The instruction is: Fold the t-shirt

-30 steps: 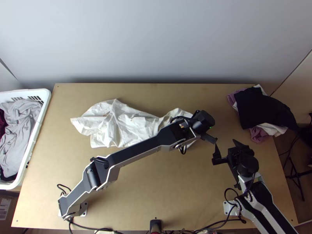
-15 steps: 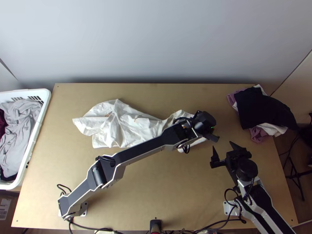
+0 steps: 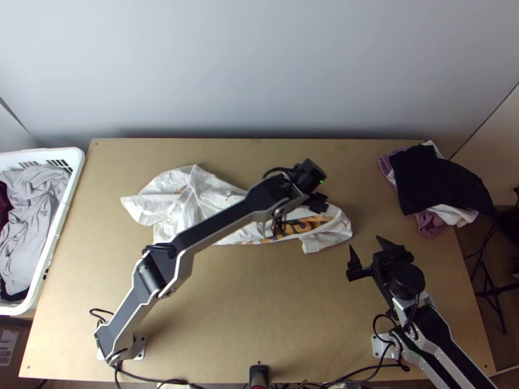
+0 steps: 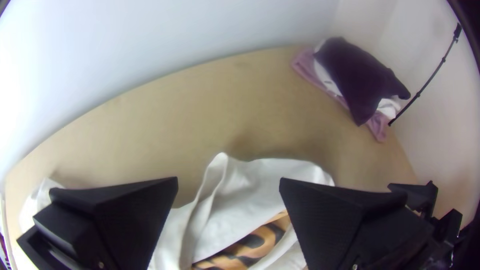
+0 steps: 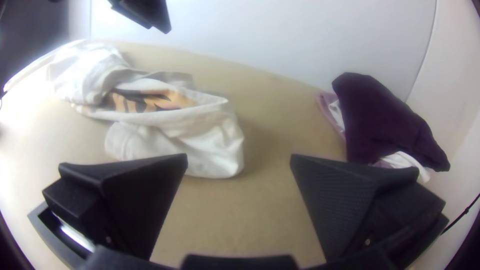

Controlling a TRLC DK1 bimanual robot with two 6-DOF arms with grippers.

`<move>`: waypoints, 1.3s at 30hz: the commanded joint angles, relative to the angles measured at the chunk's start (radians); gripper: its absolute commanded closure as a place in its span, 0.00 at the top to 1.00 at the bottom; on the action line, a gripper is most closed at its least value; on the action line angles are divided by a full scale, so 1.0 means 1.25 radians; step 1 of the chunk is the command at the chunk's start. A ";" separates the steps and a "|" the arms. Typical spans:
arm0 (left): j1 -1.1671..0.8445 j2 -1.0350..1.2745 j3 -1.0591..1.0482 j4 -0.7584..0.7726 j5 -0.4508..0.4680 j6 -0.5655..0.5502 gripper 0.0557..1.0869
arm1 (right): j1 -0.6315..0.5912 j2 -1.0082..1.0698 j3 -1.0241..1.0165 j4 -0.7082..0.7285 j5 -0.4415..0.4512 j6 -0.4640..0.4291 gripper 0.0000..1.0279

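Note:
I expect the white t-shirt [image 3: 188,200] to fall open and show more print when I lift it, because the orange and black print [image 3: 303,225] vanishes under white folds.
The white t-shirt [image 3: 201,207] lies bunched and elongated across the table's upper middle, an orange and black print showing near its right end. Over that part is my left gripper [image 3: 318,202]. In the left wrist view my left gripper [image 4: 228,187] is open above the t-shirt [image 4: 235,215], with nothing held between its fingers. To the right of the cloth and nearer the front edge, my right gripper [image 3: 365,253] stands open. Seen from the right wrist, the t-shirt [image 5: 200,132] lies beyond my empty right gripper [image 5: 239,160].
A pile of black, white and purple cloth [image 3: 441,181] sits at the table's right back corner. A white basket [image 3: 65,194] holding grey and dark red cloth stands at the left edge. The wooden table [image 3: 259,311] is bare in front of the t-shirt.
My left gripper has moved left and back from the t-shirt's right end, uncovering the print. The cloth shifted slightly right early on. My right gripper has moved slightly left.

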 commanded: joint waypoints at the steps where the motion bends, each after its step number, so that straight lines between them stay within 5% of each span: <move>1: 0.077 -0.081 -0.062 -0.162 0.010 0.010 0.96 | 0.033 0.166 0.067 0.055 -0.015 0.084 0.93; 8: 0.137 -0.175 -0.207 -0.162 -0.006 0.011 0.96 | 0.033 0.460 0.246 0.027 -0.122 0.230 0.94; 14: 0.147 -0.252 -0.308 -0.077 -0.079 0.027 0.96 | 0.035 0.532 0.321 -0.061 -0.213 0.327 0.94; 27: 0.210 -0.330 -0.396 -0.019 -0.099 0.045 0.96 | 0.015 0.698 0.433 -0.242 -0.387 0.544 0.95; 39: 0.226 -0.385 -0.489 0.048 -0.122 0.079 0.96 | 0.012 0.592 0.460 -0.375 -0.404 0.543 0.95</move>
